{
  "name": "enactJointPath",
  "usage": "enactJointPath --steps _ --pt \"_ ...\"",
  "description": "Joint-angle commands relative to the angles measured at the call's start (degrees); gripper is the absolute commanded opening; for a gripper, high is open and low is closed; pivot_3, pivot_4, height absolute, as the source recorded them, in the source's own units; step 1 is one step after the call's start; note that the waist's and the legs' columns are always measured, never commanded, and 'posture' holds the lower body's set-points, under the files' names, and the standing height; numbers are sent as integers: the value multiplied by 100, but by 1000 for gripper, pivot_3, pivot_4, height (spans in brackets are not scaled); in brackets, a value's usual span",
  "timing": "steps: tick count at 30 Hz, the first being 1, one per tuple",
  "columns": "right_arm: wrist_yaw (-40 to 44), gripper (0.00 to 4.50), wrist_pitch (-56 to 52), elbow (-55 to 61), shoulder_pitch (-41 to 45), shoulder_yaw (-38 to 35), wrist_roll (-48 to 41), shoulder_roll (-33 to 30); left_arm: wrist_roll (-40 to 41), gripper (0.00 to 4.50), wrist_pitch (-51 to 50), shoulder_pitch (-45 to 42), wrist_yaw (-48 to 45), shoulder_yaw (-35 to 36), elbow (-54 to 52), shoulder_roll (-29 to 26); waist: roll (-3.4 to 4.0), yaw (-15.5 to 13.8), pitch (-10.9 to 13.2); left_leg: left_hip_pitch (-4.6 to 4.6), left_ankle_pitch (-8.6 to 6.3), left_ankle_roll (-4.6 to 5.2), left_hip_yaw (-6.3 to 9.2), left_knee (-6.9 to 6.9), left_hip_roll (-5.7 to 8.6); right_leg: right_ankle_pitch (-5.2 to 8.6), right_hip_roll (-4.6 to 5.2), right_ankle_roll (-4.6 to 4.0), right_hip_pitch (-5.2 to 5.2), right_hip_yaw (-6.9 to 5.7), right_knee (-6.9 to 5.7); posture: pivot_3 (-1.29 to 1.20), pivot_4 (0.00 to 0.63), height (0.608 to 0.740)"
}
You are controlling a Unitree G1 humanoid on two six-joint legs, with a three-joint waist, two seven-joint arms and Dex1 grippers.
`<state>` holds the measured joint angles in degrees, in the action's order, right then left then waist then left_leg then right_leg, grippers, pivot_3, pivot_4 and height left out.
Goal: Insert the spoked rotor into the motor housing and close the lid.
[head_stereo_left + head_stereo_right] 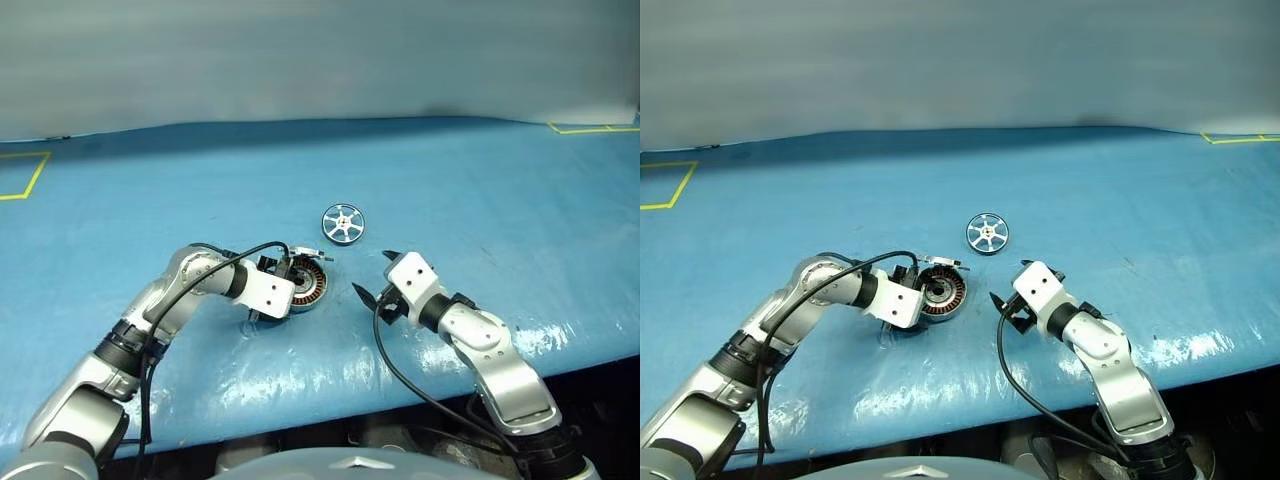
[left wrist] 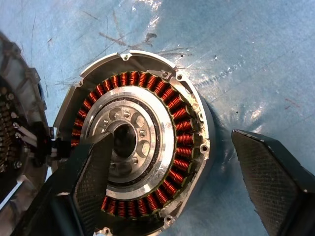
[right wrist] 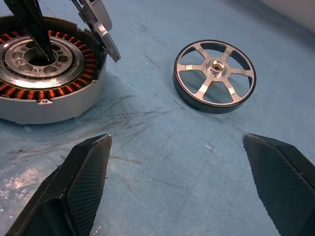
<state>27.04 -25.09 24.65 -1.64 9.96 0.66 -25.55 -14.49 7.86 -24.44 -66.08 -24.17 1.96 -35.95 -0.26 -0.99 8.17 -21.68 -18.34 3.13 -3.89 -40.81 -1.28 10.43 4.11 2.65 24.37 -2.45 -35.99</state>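
The central part has an open round hole (image 3: 38, 57); the small metal ring, pushed down, should settle inside.
The motor housing (image 2: 184, 120) lies on the blue table with its ring of copper windings showing. Its lid (image 3: 101, 29) stands swung up at the rim. My left gripper (image 1: 285, 287) is open at the housing: one finger (image 2: 93, 182) reaches over the central hub, and the other finger (image 2: 270, 182) is outside the wall with a gap to it. The spoked rotor (image 3: 215, 76), a silver wheel with a dark rim, lies flat just beyond the housing, apart from it. My right gripper (image 3: 182, 187) hovers open and empty over bare table, short of the rotor.
The blue table cover (image 1: 480, 200) is scratched. Yellow tape marks lie at the far left (image 1: 20, 180) and far right (image 1: 595, 127). The table's front edge (image 1: 330, 425) runs just below both arms. Black cables loop off each wrist.
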Motion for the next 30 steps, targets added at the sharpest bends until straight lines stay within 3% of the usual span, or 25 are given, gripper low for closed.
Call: enactJointPath --steps 1,4,9,15,23,27,30 --pt "-76 4500 96 165 -24 -95 7 25 676 4088 -461 245 -140 311 -667 -45 -1 22 1 -2 1 -2 0 0 0 -1 0 -1 2 0 0 0 150 740" --pt "-69 4500 101 169 -46 -85 -12 35 1419 4088 -1098 530 -438 576 -1218 -191 -1 36 3 -11 2 -6 -3 1 -24 -2 -1 -4 11 2 0 0 150 740" --pt "34 4500 124 240 -43 -135 -161 26 1799 4088 -1502 837 -337 904 -1604 -480 1 40 5 -12 1 -6 -6 0 -24 14 -4 20 14 3 0 0 150 740" --pt "159 4500 111 562 -201 -320 -299 -122 3053 4088 -2341 1235 90 1739 -2017 -186 1 26 7 -12 2 -6 -4 0 -32 15 -3 23 13 4 1 0 150 740" --pt "79 4500 -71 700 -1000 -535 -430 -149 3162 4088 -2150 2692 996 1564 -2120 684 -2 30 8 -9 -3 -6 -9 4 -29 0 -3 -5 11 7 6 0 150 740" --pt "110 4500 -215 843 -1279 -569 -433 -222 2929 4088 -2028 2873 919 1186 -2015 604 -1 12 8 -6 -14 14 -6 2 -33 17 -2 23 12 7 0 0 150 740" --pt "57 4500 -239 762 -1255 -666 -468 -196 2940 4088 -1940 2747 1193 1142 -1855 893 0 19 9 -1 -10 8 -1 1 -33 14 -2 18 13 7 -3 0 150 740"
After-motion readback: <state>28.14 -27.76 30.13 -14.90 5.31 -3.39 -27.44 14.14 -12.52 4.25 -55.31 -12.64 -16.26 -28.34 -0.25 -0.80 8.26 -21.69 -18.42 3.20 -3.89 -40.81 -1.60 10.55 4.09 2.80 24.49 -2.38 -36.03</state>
